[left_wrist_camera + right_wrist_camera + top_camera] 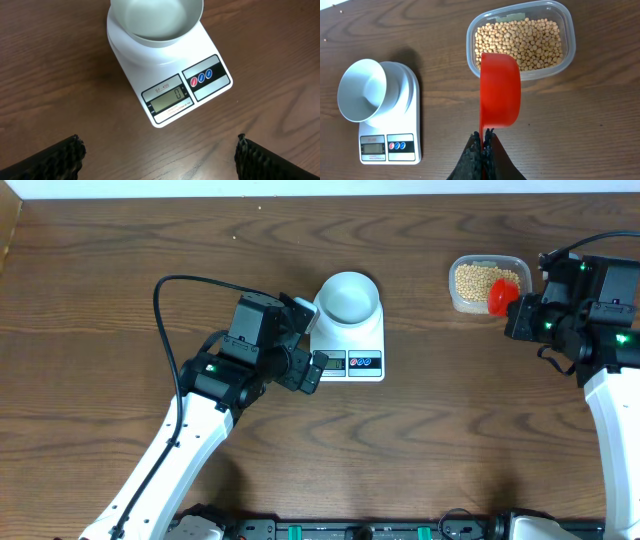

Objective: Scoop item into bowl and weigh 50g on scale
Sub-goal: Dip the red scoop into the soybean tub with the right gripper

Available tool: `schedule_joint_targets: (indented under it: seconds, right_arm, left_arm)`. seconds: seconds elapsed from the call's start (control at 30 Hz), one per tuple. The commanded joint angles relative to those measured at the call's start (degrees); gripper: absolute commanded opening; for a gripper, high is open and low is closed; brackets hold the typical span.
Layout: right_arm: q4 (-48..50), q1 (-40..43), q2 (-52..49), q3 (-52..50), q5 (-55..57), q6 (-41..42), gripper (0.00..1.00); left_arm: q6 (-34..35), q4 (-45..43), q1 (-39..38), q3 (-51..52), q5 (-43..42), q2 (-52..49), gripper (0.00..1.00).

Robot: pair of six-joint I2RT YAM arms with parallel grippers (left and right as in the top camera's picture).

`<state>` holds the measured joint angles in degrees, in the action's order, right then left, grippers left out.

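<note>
The red scoop is hanging over the tub's near edge, so I should move it outward toward the middle of the beans with my right gripper before I dip it and tilt it level.
The white bowl stands empty on the white scale at the table's middle; both also show in the left wrist view, the bowl over the scale, whose display reads 0. Tan beans fill a clear tub at the back right. My right gripper is shut on the handle of a red scoop, which hangs over the tub's near edge. My left gripper is open and empty just in front of the scale.
The brown wooden table runs wide around the scale. The left arm lies beside the scale's left front. The right arm stands at the right edge next to the tub.
</note>
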<state>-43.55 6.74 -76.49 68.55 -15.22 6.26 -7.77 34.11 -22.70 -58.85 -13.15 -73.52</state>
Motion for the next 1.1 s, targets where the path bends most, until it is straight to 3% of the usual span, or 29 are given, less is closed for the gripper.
schedule_joint_targets:
  seconds: [0.0,0.23,0.6,1.07]
  right_arm:
    - [-0.35,0.28,-0.42,1.07,-0.15,-0.76,0.01]
    - [-1.77,0.31,-0.50,2.97,-0.13,3.61,0.01]
    - [-16.06,0.31,-16.37,25.00,4.83,-3.96,0.01]
    - [-7.48,1.53,-33.14,26.25,3.41,-7.21,0.01]
  left_arm:
    - [-0.57,0.15,0.07,-0.42,0.35,-0.11,0.98]
    - [-0.57,0.15,0.09,-0.42,0.35,-0.11,0.98]
    - [-0.57,0.15,0.07,-0.42,0.35,-0.11,0.98]
    - [-0.57,0.15,0.07,-0.42,0.35,-0.11,0.98]
